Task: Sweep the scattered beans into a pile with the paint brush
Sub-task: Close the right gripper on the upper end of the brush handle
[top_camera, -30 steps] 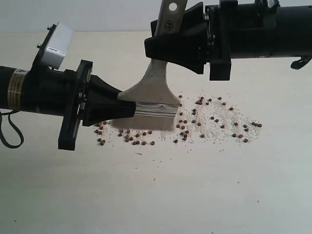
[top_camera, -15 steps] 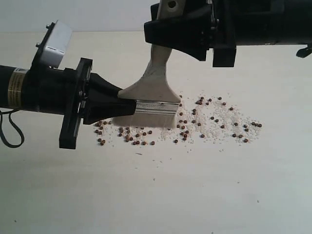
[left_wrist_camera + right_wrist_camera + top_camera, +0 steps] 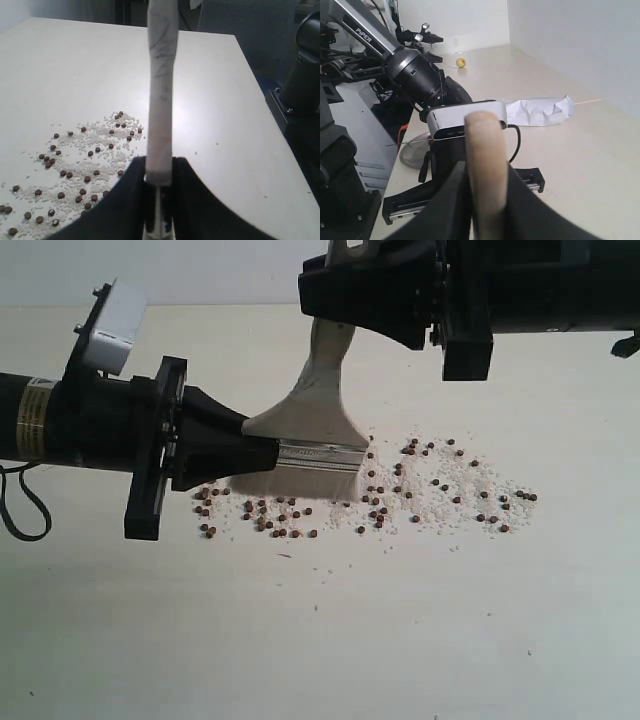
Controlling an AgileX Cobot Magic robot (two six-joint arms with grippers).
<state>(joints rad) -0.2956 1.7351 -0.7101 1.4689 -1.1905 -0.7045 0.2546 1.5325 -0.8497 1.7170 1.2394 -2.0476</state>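
Next, my left gripper opens and moves away before sweeping, because my right gripper is on the paint brush's handle point(image 3: 329, 344) while my left gripper is clamping its silver band point(image 3: 322, 455).
The paint brush point(image 3: 312, 412) is held tilted in the air with its whitish bristles point(image 3: 298, 483) above the table point(image 3: 440, 485). My left gripper point(image 3: 265, 455) is shut on the silver ferrule point(image 3: 320, 455) from the left. My right gripper point(image 3: 330, 305) is shut on the upper handle, and the handle's end sticks out above it, past the picture's top edge. The left wrist view shows the handle point(image 3: 161, 100) rising edge-on from the left gripper point(image 3: 160, 170), with beans point(image 3: 85, 165) and pale crumbs to one side. In the right wrist view the handle point(image 3: 485, 150) fills the right gripper point(image 3: 485, 172), touching both jaws.
Beans and pale crumbs lie in a band from under the bristles point(image 3: 270, 520) out to the right point(image 3: 500, 510). The left arm's white camera housing point(image 3: 465, 120) sits just past the handle. A crumpled white sheet point(image 3: 540, 111) and a small yellow ball point(image 3: 461, 62) lie further off.
My right gripper has closed its jaws onto the brush handle and shifted slightly upward, with the handle still showing above it. The left gripper and the bristles have stayed put.
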